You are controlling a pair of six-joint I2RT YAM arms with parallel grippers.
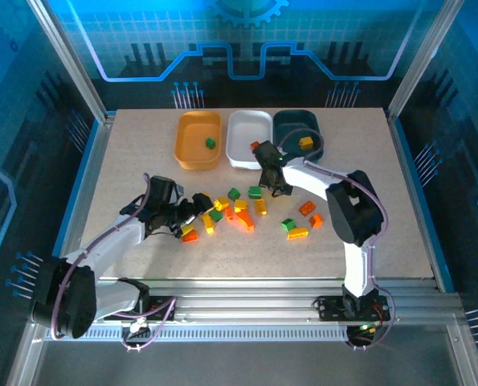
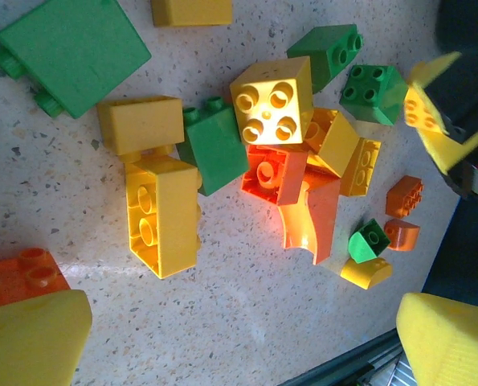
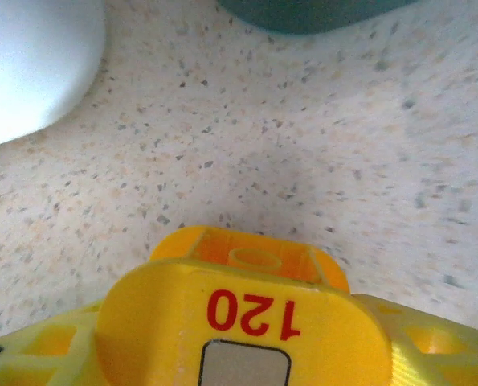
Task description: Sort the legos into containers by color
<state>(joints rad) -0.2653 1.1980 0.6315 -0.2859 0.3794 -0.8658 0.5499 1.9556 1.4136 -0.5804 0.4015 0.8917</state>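
Note:
The red-orange brick [image 2: 22, 277] is outside the open fingers of the robot's left gripper, so the gripper should move back to get its fingers around that brick [image 1: 189, 236] before taking it to the white tray.
Loose legos [image 1: 232, 209] in green, red-orange and yellow lie in a cluster at mid-table, with a few more [image 1: 301, 221] to the right. At the back stand the orange-yellow tray [image 1: 192, 153], the white tray [image 1: 240, 154] and the dark teal tray [image 1: 288, 122]. They hold a green brick [image 1: 210, 143], a red-orange brick [image 1: 255, 145] and a yellow brick [image 1: 306, 142]. My left gripper [image 1: 184, 220] is open at the cluster's left end, bare table between its fingers [image 2: 31, 338]. My right gripper [image 1: 272, 183] is in front of the white tray, shut on a yellow brick [image 3: 251, 251].
In the left wrist view a long yellow brick [image 2: 162, 213], a green brick [image 2: 214, 149] and a curved orange piece [image 2: 312, 221] lie just ahead of the fingers. The table's metal front rail [image 1: 247, 289] runs along the near edge. Blue enclosure walls stand on both sides.

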